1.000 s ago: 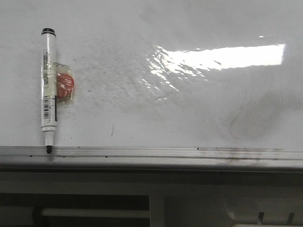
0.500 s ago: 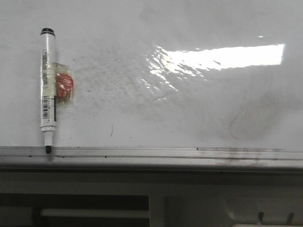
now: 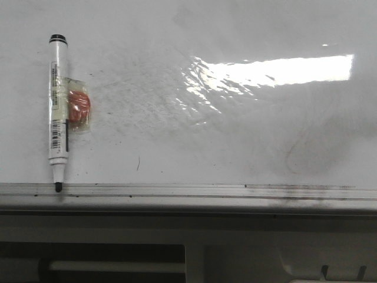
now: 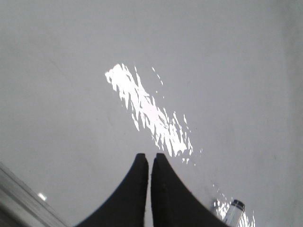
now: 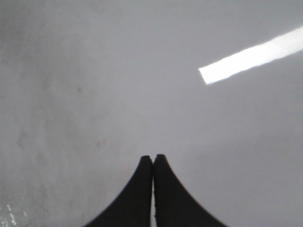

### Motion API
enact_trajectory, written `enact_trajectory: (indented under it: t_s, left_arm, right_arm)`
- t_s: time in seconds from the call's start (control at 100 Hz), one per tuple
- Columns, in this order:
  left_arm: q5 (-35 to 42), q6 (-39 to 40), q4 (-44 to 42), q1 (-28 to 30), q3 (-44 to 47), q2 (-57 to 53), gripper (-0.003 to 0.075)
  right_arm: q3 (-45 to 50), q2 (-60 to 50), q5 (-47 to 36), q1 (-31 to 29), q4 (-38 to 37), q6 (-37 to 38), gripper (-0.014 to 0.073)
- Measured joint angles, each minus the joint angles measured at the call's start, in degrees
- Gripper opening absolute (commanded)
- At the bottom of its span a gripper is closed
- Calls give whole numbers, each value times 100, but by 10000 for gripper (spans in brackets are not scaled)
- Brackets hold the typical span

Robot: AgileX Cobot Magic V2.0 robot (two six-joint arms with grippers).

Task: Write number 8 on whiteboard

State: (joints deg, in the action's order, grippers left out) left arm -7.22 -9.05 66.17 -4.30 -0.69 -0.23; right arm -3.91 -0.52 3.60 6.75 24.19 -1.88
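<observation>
I should keep going with my left gripper, because the marker's black tip (image 3: pixel 58 187) points toward the silver strip and the lower part of its body (image 3: pixel 59 145) is clear of the orange piece. My left gripper should then close there.
The whiteboard (image 3: pixel 235 147) fills the front view, glossy white with grey erased smudges and glare, edged by a silver strip (image 3: pixel 194 190) along its near side. No number 8 shows on it; only faint smudges. A white marker (image 3: pixel 58 112) with a black tip lies at the left, an orange piece taped to it (image 3: pixel 78 109). Its end also shows in the left wrist view (image 4: pixel 234 212). My left gripper (image 4: pixel 149 158) is shut and empty above the board. My right gripper (image 5: pixel 153 158) is shut and empty above the board. Neither gripper shows in the front view.
A short black stroke (image 3: pixel 138 163) and a faint curved grey mark (image 3: pixel 294 156) lie on the board. Below the silver strip is the robot's light grey base (image 3: pixel 194 253). A bright glare band (image 3: pixel 277 71) crosses the right of the board.
The whole scene has shifted very slightly to the left in the front view; nothing else differs.
</observation>
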Motion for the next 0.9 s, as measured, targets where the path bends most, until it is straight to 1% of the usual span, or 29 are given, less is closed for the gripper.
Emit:
enact_trajectory:
  t_s: [0.06,0.14,0.24,0.27,0.28,0.34,0.36,0.37,0.4,0.44,0.49,0.51,0.54,0.59,0.62,0.73,0.9]
  left_arm:
    - [-393,-246,-173,0,-79,0,-20]
    - [-906,-532,-660,0,-450,114,-20]
    - [-1489,-691,-1249,0,-1057,681,-20]
    - [-1688,-727,-1392,0,-1221,886,-19]
    - [-1725,-727,-1458,0,-1300,938,-18]
    - [-2000,-752,-1682,-44,-1579,1400,5]
    - [-2071,-755,-1766,-89,-1696,1591,34]
    - [-2087,-768,-1785,-106,-1723,1591,43]
    - [-2171,-786,-1854,-183,-1827,1823,85]
    - [-2297,-857,-1925,-324,-1967,2046,165]
    - [-2445,-984,-1980,-510,-2109,2354,260]
    - [-2499,-1040,-1992,-595,-2159,2486,295]
    - [-2553,-1098,-1989,-707,-2217,2705,332]
    - [-2599,-1160,-2014,-901,-2294,3006,365]
    - [-2614,-1187,-2015,-1037,-2327,3174,365]
    - [-2571,-1212,-2025,-1427,-2463,3812,365]
    - [-2048,-1233,-2025,-2137,-2606,4638,365]
  right_arm:
    - [-348,0,412,0,-217,0,-39]
    - [-963,231,1429,0,-800,0,-39]
    - [-1707,759,2600,0,-1612,0,-39]
    - [-1840,925,2810,0,-1739,0,-36]
    - [-1928,1009,3002,0,-1810,0,-30]
    - [-2247,1317,3382,0,-1994,0,16]
    - [-2395,1422,3553,0,-2040,0,54]
    - [-2430,1488,3592,0,-2059,0,54]
    - [-2561,1613,3757,0,-2088,0,115]
    - [-2731,1773,3882,0,-2115,0,188]
    - [-2884,1926,3995,0,-2124,0,313]
    - [-2934,1981,4006,0,-2124,0,342]
    - [-2989,2048,4018,0,-2124,0,407]
    - [-3052,2137,4028,0,-2124,0,460]
    - [-3065,2173,4028,27,-2124,0,466]
    - [-3067,2227,4017,131,-2114,0,446]
    - [-3076,2227,4007,169,-2103,0,437]
